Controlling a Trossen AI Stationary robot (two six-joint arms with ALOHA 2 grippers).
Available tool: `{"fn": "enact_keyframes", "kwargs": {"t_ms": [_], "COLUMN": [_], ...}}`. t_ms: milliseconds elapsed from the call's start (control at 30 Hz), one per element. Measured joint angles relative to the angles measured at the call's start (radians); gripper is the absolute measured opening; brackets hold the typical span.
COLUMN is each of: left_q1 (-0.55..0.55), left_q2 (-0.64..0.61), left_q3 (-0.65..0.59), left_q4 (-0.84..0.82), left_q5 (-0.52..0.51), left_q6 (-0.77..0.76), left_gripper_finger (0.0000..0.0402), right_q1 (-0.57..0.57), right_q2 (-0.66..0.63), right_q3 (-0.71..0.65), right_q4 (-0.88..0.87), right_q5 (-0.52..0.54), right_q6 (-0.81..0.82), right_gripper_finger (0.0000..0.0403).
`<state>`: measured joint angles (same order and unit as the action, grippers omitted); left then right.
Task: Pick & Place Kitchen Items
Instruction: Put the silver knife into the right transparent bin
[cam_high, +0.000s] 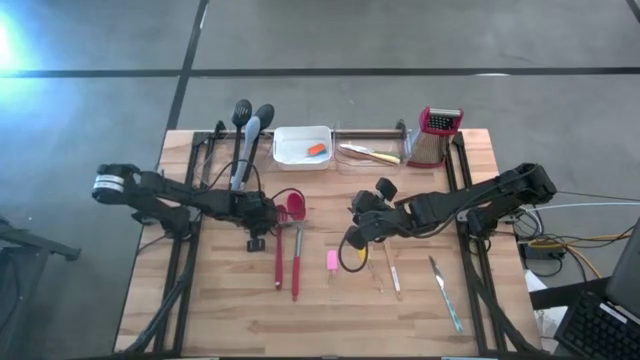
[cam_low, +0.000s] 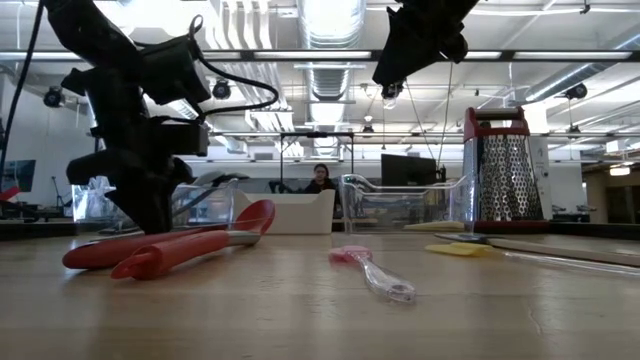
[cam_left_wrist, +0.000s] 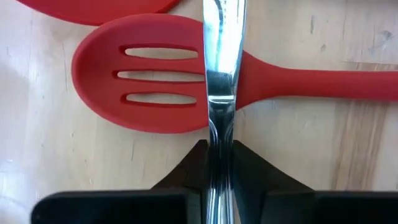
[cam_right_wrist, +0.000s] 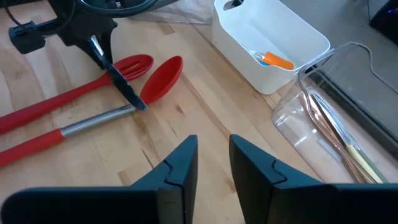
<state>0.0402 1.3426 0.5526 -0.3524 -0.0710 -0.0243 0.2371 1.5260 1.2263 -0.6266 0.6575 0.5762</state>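
Note:
The robot's left gripper has the metal utensil far from the clear container (cam_high: 366, 150), so the robot's right gripper should grab the utensil's handle (cam_left_wrist: 221, 204) and bring the utensil to the container.
Two red spoons lie side by side left of the table's middle: a slotted one (cam_left_wrist: 143, 78) and a solid one (cam_right_wrist: 163, 78) with a metal shaft. My left gripper (cam_left_wrist: 219, 146) stands low at their bowl ends (cam_high: 262, 213) and is shut on a thin shiny metal utensil (cam_left_wrist: 222, 56) that crosses the slotted spoon. My right gripper (cam_right_wrist: 214, 152) hovers high over the table's middle (cam_high: 357, 232), almost shut with nothing between its fingers. A small pink-headed utensil (cam_high: 332, 260) and two pale-handled knives (cam_high: 392, 272) (cam_high: 445, 292) lie on the wood. My left gripper pinches the metal utensil's near end (cam_left_wrist: 221, 134) between its two fingers. The fingers slant down from the table's left side and lie along the utensil. It slopes away from the fingers over the slotted spoon, and its far end (cam_right_wrist: 140, 102) comes down by the solid spoon's neck.
A white tray (cam_high: 285, 155) with a small orange-headed utensil (cam_high: 316, 150) stands at the far edge. Beside it are a clear container (cam_high: 372, 135) of utensils and the red-topped grater (cam_high: 437, 135). A black and a grey spoon (cam_high: 245, 140) lie at the far left.

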Motion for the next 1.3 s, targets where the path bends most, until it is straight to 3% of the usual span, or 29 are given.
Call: {"fn": "enact_keyframes", "kwargs": {"t_ms": [300, 433, 633, 800, 933, 1033, 1133, 1300], "left_q1": [0.001, -0.003, -0.005, -0.005, -0.005, -0.005, -0.005, -0.007], "left_q2": [-0.066, -0.121, -0.225, -0.237, -0.177, -0.117, -0.060, 0.024], "left_q3": [0.088, 0.116, 0.066, -0.009, -0.045, -0.046, -0.018, 0.059], "left_q4": [-0.184, -0.140, 0.158, 0.685, 1.060, 1.234, 1.271, 1.278], "left_q5": [-0.015, -0.013, -0.014, 0.063, 0.156, 0.230, 0.293, 0.326], "left_q6": [-0.040, -0.065, -0.063, -0.029, 0.004, 0.026, 0.030, 0.023], "left_gripper_finger": [0.0046, 0.0046, 0.0046, 0.0046, 0.0046, 0.0046, 0.0046, 0.0046], "right_q1": [0.000, 0.023, 0.131, 0.203, 0.204, 0.202, 0.204, 0.196], "right_q2": [-0.001, -0.003, -0.012, -0.014, -0.014, -0.014, -0.014, -0.014], "right_q3": [-0.001, -0.009, -0.101, -0.205, -0.261, -0.284, -0.292, -0.284], "right_q4": [0.000, 0.001, 0.011, 0.175, 0.428, 0.616, 0.761, 0.870], "right_q5": [0.000, 0.011, 0.230, 0.482, 0.489, 0.441, 0.436, 0.363], "right_q6": [0.000, 0.000, 0.072, 0.174, 0.023, -0.175, -0.323, -0.411], "right_gripper_finger": [0.0073, 0.0073, 0.0082, 0.0086, 0.0080, 0.0074, 0.0072, 0.0085]}}
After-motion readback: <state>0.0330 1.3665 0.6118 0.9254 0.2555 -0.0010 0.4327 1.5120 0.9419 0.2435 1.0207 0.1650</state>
